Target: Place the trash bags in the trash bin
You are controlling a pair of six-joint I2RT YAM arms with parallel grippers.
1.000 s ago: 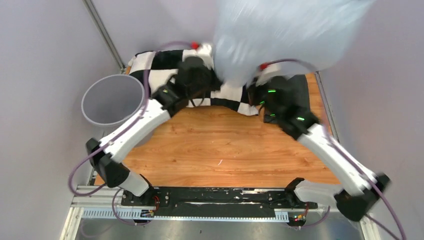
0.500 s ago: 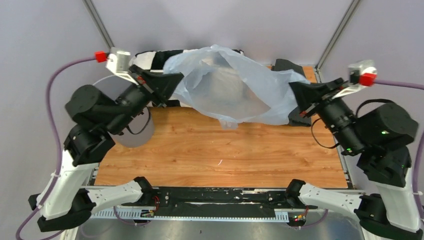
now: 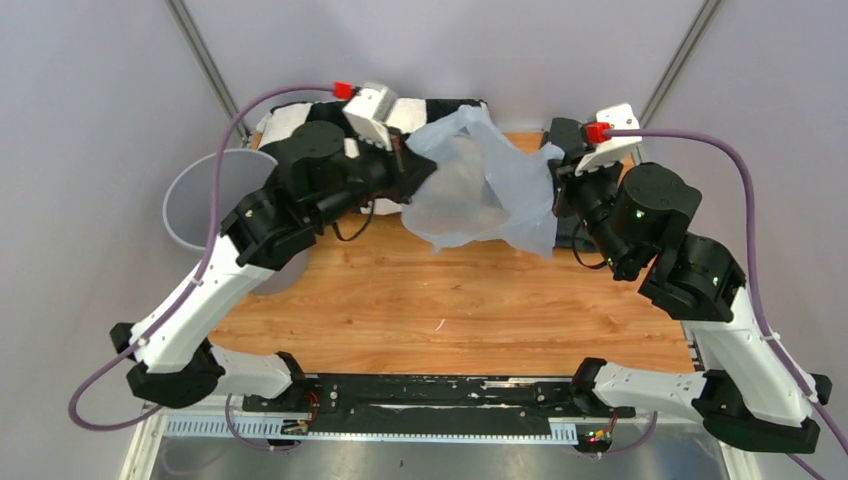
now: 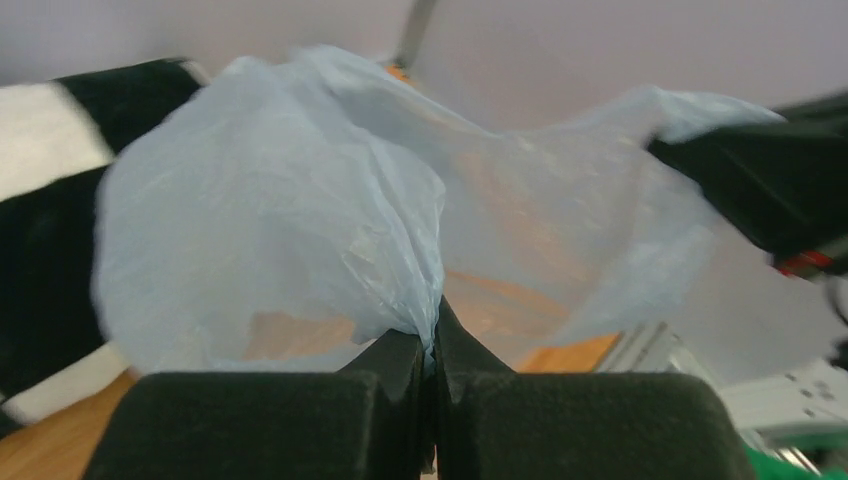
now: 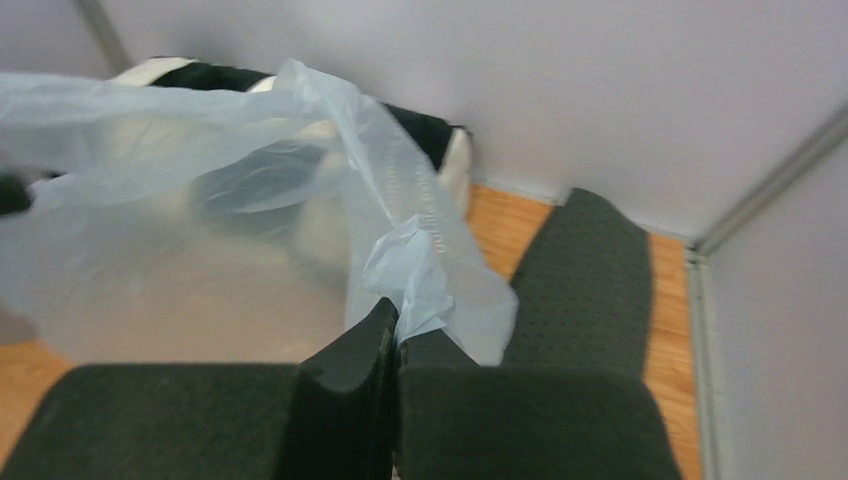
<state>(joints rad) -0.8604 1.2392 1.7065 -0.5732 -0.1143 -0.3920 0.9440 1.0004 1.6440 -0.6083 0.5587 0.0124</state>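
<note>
My left gripper should first release the trash bag and drag the bin closer by its rim (image 3: 250, 153), since both grippers hold the bag away from the trash bin (image 3: 203, 207).
A pale blue translucent trash bag (image 3: 480, 190) hangs slack in the air over the back of the table, held between both arms. My left gripper (image 3: 412, 170) is shut on the bag's left edge; its closed jaws pinch a gather of plastic (image 4: 425, 320). My right gripper (image 3: 553, 185) is shut on the right edge, a crumpled fold (image 5: 415, 280) pinched between its closed jaws. The grey trash bin (image 3: 200, 195) stands on the table's left side, partly hidden behind my left arm and apart from the bag.
A black-and-white checkered pillow (image 3: 300, 120) lies along the back edge behind the bag. A dark grey textured mat (image 5: 585, 270) lies at the back right, under my right gripper. Bare wooden tabletop (image 3: 450, 300) spreads in front.
Both grippers have swung inward toward each other, so the bag, stretched wide half a second ago, now sags narrower between them. A second ago it was up close to the camera.
</note>
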